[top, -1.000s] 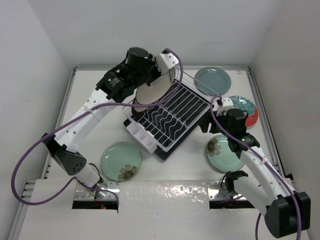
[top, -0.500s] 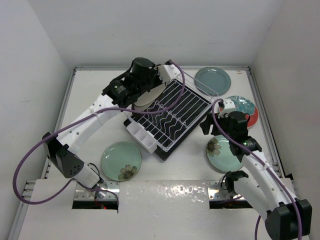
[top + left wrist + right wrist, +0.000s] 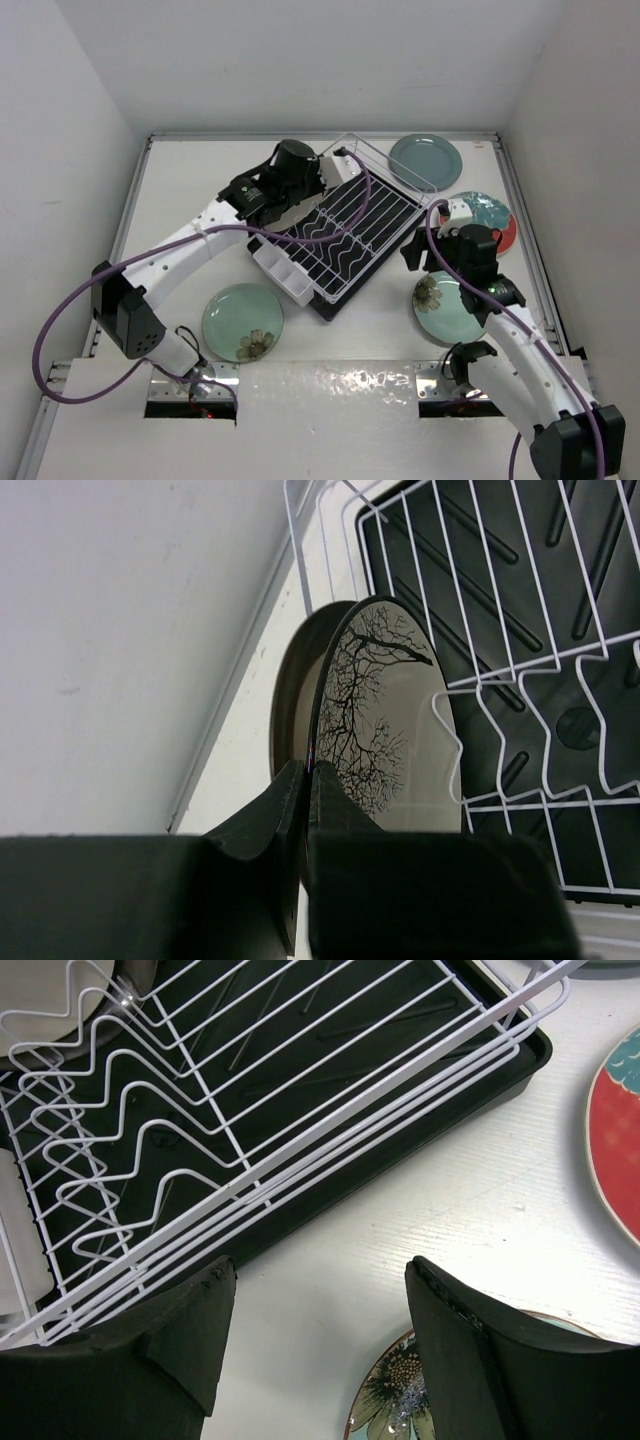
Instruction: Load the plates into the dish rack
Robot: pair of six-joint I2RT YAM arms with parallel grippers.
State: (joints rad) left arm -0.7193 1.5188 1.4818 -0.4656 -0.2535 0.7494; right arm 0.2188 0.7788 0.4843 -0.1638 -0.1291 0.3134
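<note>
I should keep holding the cream plate (image 3: 385, 720) upright with my left gripper while it is on edge against the wavy wires (image 3: 459, 748). I should let go of it once it settles in the rack.
My left gripper (image 3: 308, 772) is shut on the rim of a cream plate (image 3: 385, 720) with a dark brown rim and a black tree pattern. It holds the plate on edge at the far-left end of the white wire dish rack (image 3: 350, 232), against the wavy wires (image 3: 520, 680). In the top view the left gripper (image 3: 285, 195) hides part of the plate. My right gripper (image 3: 320, 1265) is open and empty above the table, between the rack (image 3: 250, 1110) and a pale green flower plate (image 3: 400, 1405); in the top view the right gripper (image 3: 420, 250) is beside the rack's right side.
A grey-teal plate (image 3: 425, 160) lies at the back right, and a red plate with teal flowers (image 3: 492, 222) lies right of the rack. Two pale green flower plates lie flat, one at front left (image 3: 243, 322) and one at front right (image 3: 452, 308). The white cutlery box (image 3: 282, 272) is at the rack's near-left end.
My left arm has come down and lowered the cream plate to the rack's far-left end; the plate is now partly hidden under the arm. My right arm has barely moved.
</note>
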